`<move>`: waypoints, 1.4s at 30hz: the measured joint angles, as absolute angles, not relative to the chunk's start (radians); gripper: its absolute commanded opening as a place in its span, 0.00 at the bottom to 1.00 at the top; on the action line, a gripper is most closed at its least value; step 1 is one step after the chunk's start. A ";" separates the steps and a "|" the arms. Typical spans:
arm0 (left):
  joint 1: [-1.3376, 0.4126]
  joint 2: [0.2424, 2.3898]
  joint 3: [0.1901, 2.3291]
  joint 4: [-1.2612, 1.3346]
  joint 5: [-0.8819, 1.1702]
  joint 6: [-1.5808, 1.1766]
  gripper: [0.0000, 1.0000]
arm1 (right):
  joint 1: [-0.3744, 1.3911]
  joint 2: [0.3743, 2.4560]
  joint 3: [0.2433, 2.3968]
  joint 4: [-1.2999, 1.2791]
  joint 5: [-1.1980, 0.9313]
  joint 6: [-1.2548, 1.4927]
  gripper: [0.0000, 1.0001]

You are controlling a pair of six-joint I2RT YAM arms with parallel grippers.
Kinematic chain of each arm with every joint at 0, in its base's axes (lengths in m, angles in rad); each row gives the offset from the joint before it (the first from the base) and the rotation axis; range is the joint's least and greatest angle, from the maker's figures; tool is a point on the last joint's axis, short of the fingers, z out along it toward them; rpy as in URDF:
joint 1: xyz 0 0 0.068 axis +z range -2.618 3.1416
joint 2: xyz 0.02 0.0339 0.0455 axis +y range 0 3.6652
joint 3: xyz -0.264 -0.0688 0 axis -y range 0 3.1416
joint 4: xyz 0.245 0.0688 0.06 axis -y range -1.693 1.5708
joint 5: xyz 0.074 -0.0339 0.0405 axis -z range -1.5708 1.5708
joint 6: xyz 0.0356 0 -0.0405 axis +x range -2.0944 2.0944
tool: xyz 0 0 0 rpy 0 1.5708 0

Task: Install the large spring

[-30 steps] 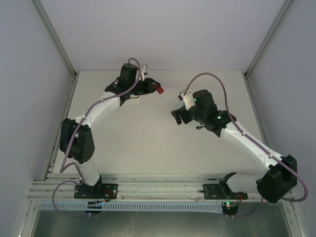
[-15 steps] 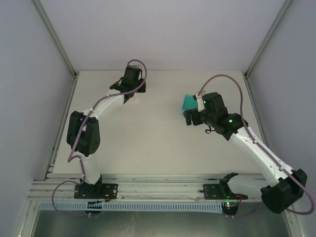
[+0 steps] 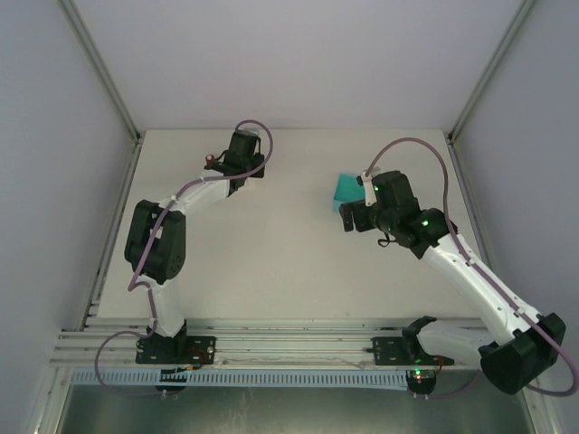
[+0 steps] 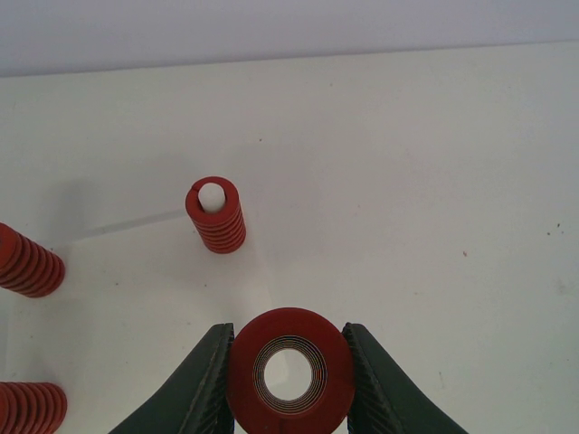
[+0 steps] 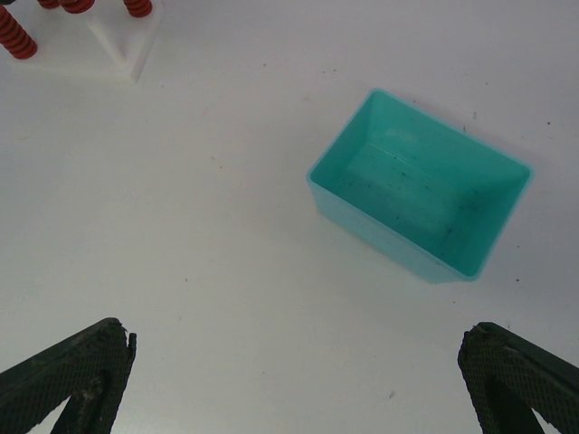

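Note:
The large spring is hanging upright with its hollow core [image 4: 289, 373] open toward the white base [image 4: 172, 303], so my left gripper should carry on guiding the spring until the core is around the free peg.
My left gripper [image 4: 288, 333] is shut on the large red spring [image 4: 289, 375], seen end-on with its hollow core facing the camera. It hangs over the white base [image 4: 136, 298]. A small red spring on a white peg [image 4: 215, 215] stands just beyond it. Two more red springs [image 4: 27, 260] stand at the left edge. In the top view the left gripper [image 3: 220, 163] is at the back left of the table. My right gripper [image 5: 297, 334] is open and empty, just short of the teal bin [image 5: 421, 194]; from above it [image 3: 348, 217] sits beside the bin [image 3: 344, 188].
The teal bin is empty. The white base with red springs [image 5: 118, 45] shows at the top left of the right wrist view. Grey walls enclose the table on three sides.
The left wrist has swung from right to left over the back of the table, carrying the red spring. The right arm has drawn back to the right, uncovering the teal bin.

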State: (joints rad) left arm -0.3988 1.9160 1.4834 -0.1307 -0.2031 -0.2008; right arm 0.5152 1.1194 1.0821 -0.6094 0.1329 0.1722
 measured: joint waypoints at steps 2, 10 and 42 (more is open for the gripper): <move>-0.397 1.920 1.480 -0.129 -0.203 -0.198 0.00 | 0.515 1.129 1.086 -0.609 0.133 0.172 0.99; -0.382 1.925 1.451 -0.121 -0.203 -0.195 0.00 | 0.515 1.141 1.093 -0.609 0.133 0.172 0.99; -0.330 1.972 1.451 -0.060 -0.145 -0.199 0.02 | 0.515 1.198 1.132 -0.609 0.137 0.172 0.99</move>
State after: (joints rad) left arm -0.3302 1.9717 1.4506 -0.0605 -0.1448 -0.1986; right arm 0.5152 1.1984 1.1324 -0.6086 0.1371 0.1719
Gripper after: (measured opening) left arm 0.315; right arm 0.992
